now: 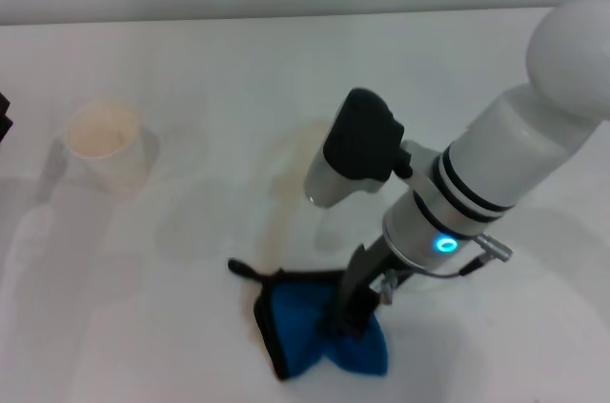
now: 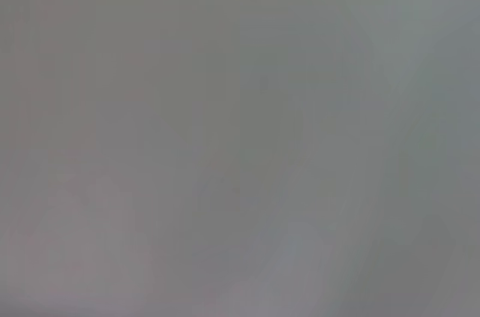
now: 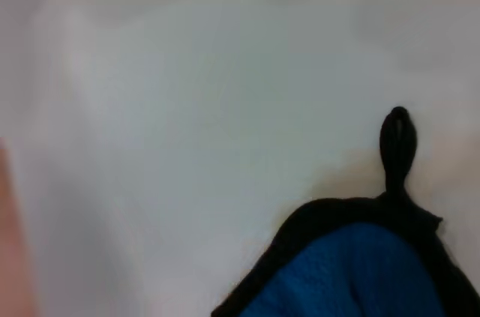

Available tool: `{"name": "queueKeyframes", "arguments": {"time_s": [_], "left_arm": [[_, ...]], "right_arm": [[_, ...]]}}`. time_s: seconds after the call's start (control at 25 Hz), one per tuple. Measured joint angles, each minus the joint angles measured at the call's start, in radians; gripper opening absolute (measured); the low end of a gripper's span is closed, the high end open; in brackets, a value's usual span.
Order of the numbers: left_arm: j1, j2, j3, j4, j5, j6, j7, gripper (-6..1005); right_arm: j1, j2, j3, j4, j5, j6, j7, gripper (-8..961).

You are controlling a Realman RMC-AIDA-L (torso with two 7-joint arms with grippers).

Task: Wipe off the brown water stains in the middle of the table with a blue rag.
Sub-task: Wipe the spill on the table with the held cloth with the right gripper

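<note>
My right gripper has to push the blue rag back over the stains [image 1: 293,163] toward the wall, because the rag lies past the near end of the brown water stains [image 1: 274,252].
The blue rag [image 1: 319,332] lies bunched on the white table [image 1: 191,327] near its front edge, with its black loop [image 1: 243,270] pointing left. My right gripper [image 1: 351,312] comes down from the right arm and is shut on the rag's middle, its dark fingers pressed into the cloth. The right wrist view shows the blue rag [image 3: 360,272] with its black edging and the loop [image 3: 397,141] on the white top. Faint brown water stains [image 1: 291,160] spread just beyond the rag, partly hidden behind the right arm. My left gripper [image 1: 3,115] shows only as a dark sliver at the far left edge.
A cream paper cup [image 1: 105,144] stands upright at the left, well apart from the rag and stains. The table's back edge meets a pale wall. The left wrist view shows only a plain grey blur.
</note>
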Motion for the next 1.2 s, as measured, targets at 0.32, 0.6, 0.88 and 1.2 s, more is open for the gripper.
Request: {"name": "queueKeyframes", "arguments": {"time_s": [0.32,0.6,0.88,1.2], "left_arm": [[-0.009,0.000,-0.002,0.001,0.000,0.001,0.000,888],[-0.015,0.000,0.000,0.001,0.000,0.001,0.000,888],[-0.015,0.000,0.003,0.001,0.001,0.001,0.000,888],[-0.013,0.000,0.003,0.001,0.003,0.002,0.000,887]], "right_arm": [[0.009,0.004,-0.038,0.002,0.056,-0.109,-0.025,73],[0.019,0.006,-0.097,0.000,0.092,-0.033,-0.026,73],[0.023,0.006,-0.131,-0.005,0.110,0.069,-0.026,74],[0.035,0.003,-0.113,0.040,0.108,0.194,-0.026,73]]}}
